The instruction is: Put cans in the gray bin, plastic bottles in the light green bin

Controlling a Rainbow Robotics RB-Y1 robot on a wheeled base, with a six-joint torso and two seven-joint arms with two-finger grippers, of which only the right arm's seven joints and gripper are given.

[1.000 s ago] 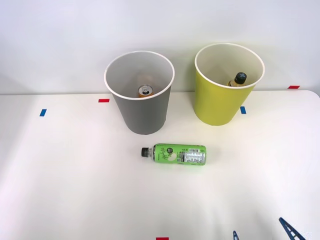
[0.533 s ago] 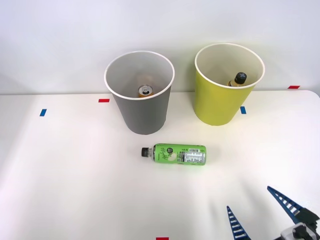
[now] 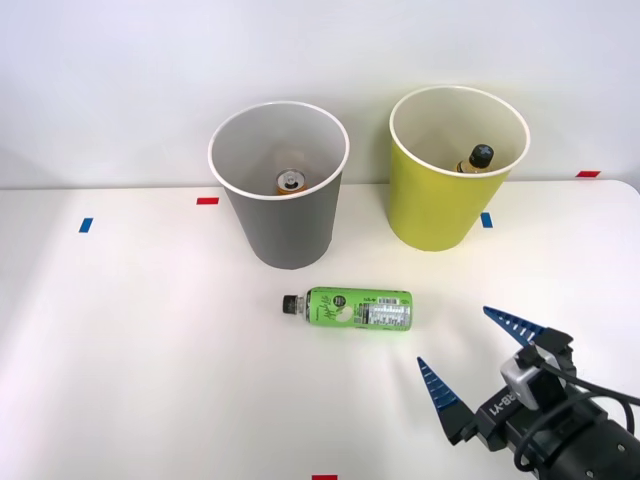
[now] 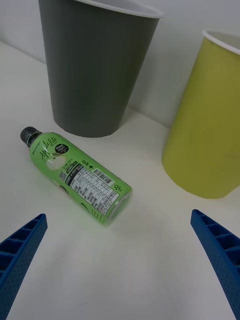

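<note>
My gripper will drop in the bright green plastic bottle point(image 3: 352, 308), which should tip and lean because the light green bin point(image 3: 440, 135) is wide around its black-capped bottle.
A bright green plastic bottle point(image 3: 352, 308) point(image 4: 77, 173) with a black cap lies on its side on the white table, cap pointing left. Behind it stands the gray bin point(image 3: 283, 219) point(image 4: 92, 65) with an orange can point(image 3: 290, 182) inside. To its right, the light green bin point(image 3: 449, 203) point(image 4: 210, 125) holds a dark black-capped bottle point(image 3: 477, 160). My right gripper point(image 3: 468, 349) point(image 4: 120, 265) is open near the front right of the table, short of the green bottle, with nothing between its blue fingers.
Small red and blue tape marks point(image 3: 207, 201) dot the table near the back edge, and one red mark point(image 3: 324, 477) sits at the front edge. A white wall rises behind the bins.
My right gripper has come up from the front right corner and moved forward and left toward the green bottle. The bottle, bins and can have not moved.
</note>
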